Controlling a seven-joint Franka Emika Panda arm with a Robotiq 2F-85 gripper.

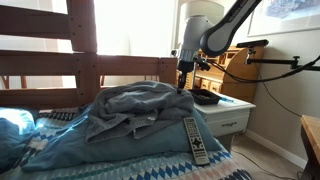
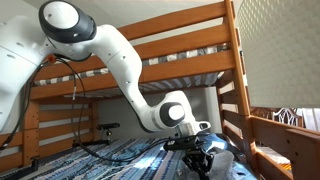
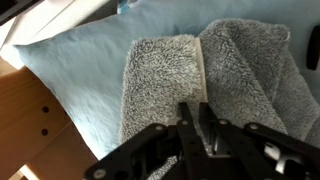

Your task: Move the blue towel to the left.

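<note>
The gray towel's flat layer (image 3: 165,82) is under my gripper's nearly closed, empty fingers, so I should open them, lower them around the hem (image 3: 201,68) and pinch it before I lift.
The blue-grey towel (image 1: 130,112) lies crumpled in a heap on the bed. In the wrist view it (image 3: 170,70) fills the middle as fluffy folded layers. My gripper (image 1: 183,84) hangs over the towel's right part, pointing down. In the wrist view its two fingers (image 3: 195,106) are pressed close together just above the towel pile, with nothing visible between them. In an exterior view the gripper (image 2: 203,165) sits low over the towel (image 2: 228,160).
A remote control (image 1: 195,140) lies on the light blue pillow by the towel, its lower end reaching the patterned bedspread. A white nightstand (image 1: 232,112) stands beside the bed. The wooden bunk frame (image 1: 82,40) runs behind and overhead (image 2: 190,45). A light blue pillow (image 3: 80,70) and wooden board (image 3: 30,135) lie beside the towel.
</note>
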